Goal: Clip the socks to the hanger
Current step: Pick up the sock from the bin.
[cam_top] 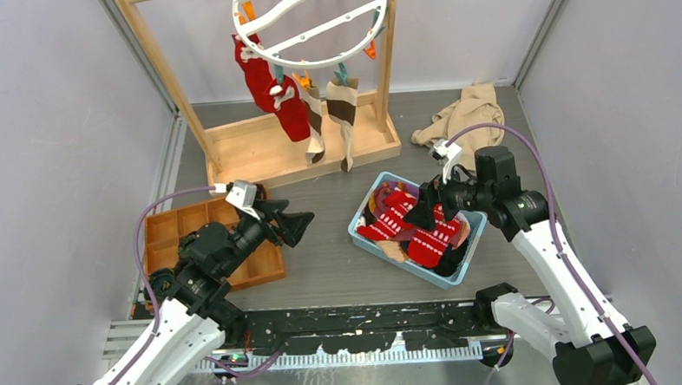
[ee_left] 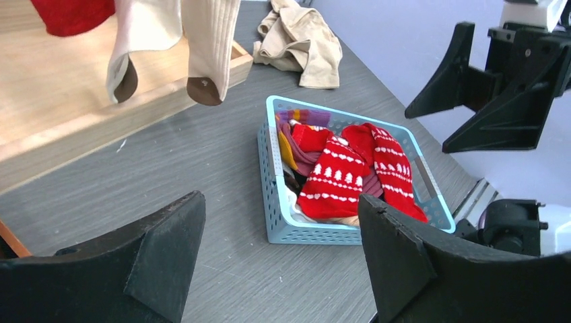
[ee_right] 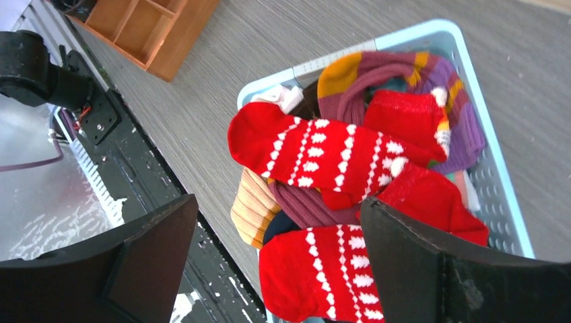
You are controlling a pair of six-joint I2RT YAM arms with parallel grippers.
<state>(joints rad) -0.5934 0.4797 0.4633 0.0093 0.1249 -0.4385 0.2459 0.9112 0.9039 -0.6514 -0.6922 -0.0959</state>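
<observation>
The front red sock (cam_top: 431,241) has maroon and navy edges (ee_right: 291,217) showing beside it, so I should expect darker socks hidden underneath when I lift it.
The white ring hanger (cam_top: 311,24) hangs from the wooden frame with two red socks (cam_top: 272,91) and two tan-and-brown socks (cam_top: 343,114) clipped to it. More socks (cam_top: 413,228), mostly red with white patterns, lie piled in a light blue basket (cam_top: 367,235). My right gripper (cam_top: 437,216) hovers open just above the pile; in its wrist view a red patterned sock (ee_right: 316,151) lies ahead of the open gripper (ee_right: 279,262). My left gripper (cam_top: 304,229) is open and empty to the left of the basket (ee_left: 273,175), above bare table and facing it (ee_left: 283,256).
The wooden frame's base (cam_top: 258,153) stands at the back. A wooden compartment tray (cam_top: 170,239) lies under the left arm. A crumpled beige cloth (cam_top: 464,113) lies at the back right. Grey walls close in both sides.
</observation>
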